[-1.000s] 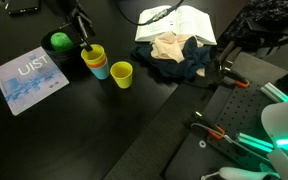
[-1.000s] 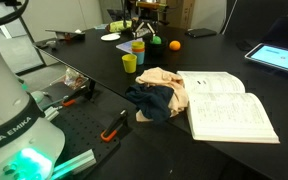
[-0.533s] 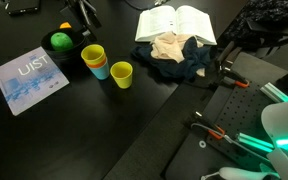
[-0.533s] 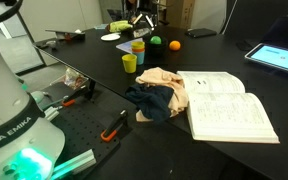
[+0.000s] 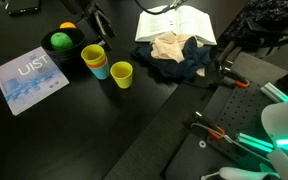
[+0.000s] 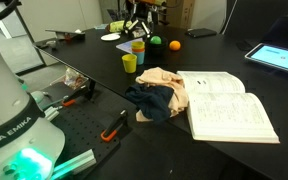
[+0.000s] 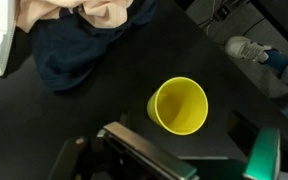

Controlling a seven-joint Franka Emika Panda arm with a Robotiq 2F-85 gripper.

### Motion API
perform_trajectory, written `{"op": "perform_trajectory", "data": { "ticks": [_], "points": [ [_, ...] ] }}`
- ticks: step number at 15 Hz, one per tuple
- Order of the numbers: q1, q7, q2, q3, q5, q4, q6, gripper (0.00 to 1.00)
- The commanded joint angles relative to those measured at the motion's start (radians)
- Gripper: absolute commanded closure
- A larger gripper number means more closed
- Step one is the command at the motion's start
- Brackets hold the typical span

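Observation:
My gripper is hanging near the stacked cups (image 5: 96, 62) and is short of the single yellow cup, so I should move over toward its rim (image 5: 121, 66) before I go down.
My gripper (image 7: 184, 152) is open and holds nothing. It hangs near the stacked cups, short of a single yellow cup (image 7: 179, 105) that stands upright on the black table. In both exterior views that cup (image 5: 121, 74) (image 6: 130, 63) is next to a stack of three cups: yellow, orange and blue. The gripper (image 5: 101, 22) (image 6: 134, 22) hovers over the cups, dark against the dark table and hard to make out. A green ball (image 5: 60, 41) and an orange ball (image 5: 67, 26) lie just beyond the stack.
A navy cloth (image 7: 74, 55) and a beige cloth (image 5: 172, 47) lie bunched by an open book (image 6: 229, 105). A blue-and-white booklet (image 5: 29, 78) lies on the table beside the black bowl. The robot base (image 6: 14, 120) is close by. A person's shoe (image 7: 249, 48) shows beside the table.
The gripper has risen from beside the stacked cups and shifted sideways toward the single yellow cup. The cups, balls and cloths have not moved.

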Motion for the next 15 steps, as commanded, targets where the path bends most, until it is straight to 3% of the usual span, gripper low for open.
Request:
{"op": "perform_trajectory", "data": {
  "ticks": [1,4,9,15],
  "points": [
    [-0.018,0.028,-0.059,0.004,0.014,-0.09,0.03,0.0],
    [-0.027,0.066,-0.085,0.0,0.021,-0.137,0.082,0.0],
    [-0.053,0.116,-0.153,0.003,0.079,-0.261,0.313,0.0],
    [-0.076,0.139,-0.225,-0.004,0.106,-0.417,0.472,0.0]
  ]
}}
